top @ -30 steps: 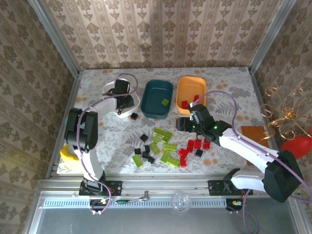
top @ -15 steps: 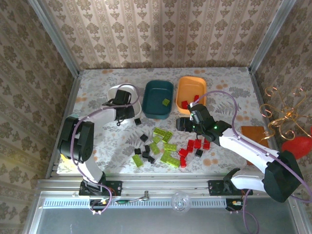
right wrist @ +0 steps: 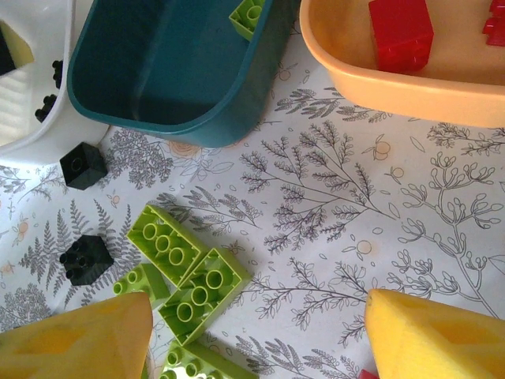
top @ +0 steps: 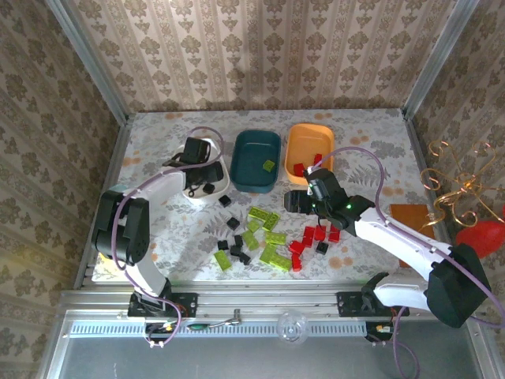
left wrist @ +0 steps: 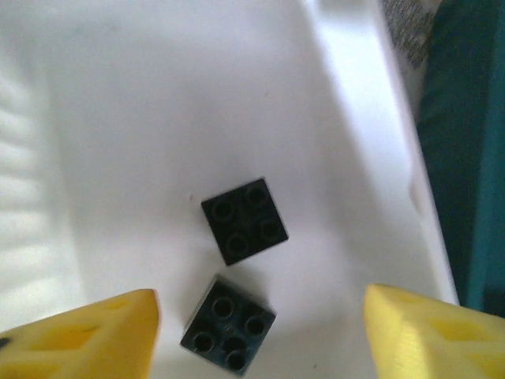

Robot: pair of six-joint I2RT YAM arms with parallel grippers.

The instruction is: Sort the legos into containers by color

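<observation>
The robot's left gripper is hanging over the white container (top: 213,186) and blocks the right gripper, so next the left gripper moves back while the right gripper gets the black lego (top: 225,200) just outside.
My left gripper (top: 200,180) (left wrist: 260,341) hangs open over the white container (top: 220,169) (left wrist: 142,118). Two black legos (left wrist: 245,219) (left wrist: 229,334) lie loose on its floor, the nearer one between my fingertips and touching neither. The dark teal container (top: 249,156) (right wrist: 158,71) holds one lime lego (top: 268,166) (right wrist: 248,12). The orange container (top: 306,144) (right wrist: 355,75) holds red legos (top: 300,168) (right wrist: 401,33). Loose lime (top: 264,237) (right wrist: 203,292), black (top: 234,246) (right wrist: 85,259) and red legos (top: 312,235) lie mid-table. My right gripper (top: 300,202) (right wrist: 256,341) is open above the table beside the lime legos.
One black lego (top: 224,200) (right wrist: 83,166) sits on the table just outside the white container. A yellow object (top: 110,251) lies at the left table edge. A brown card (top: 410,215), gold wire ornament (top: 454,181) and red object (top: 481,237) are at the right.
My left gripper has opened over the white container, and a black lego now lies free beneath it. The right arm has stayed put.
</observation>
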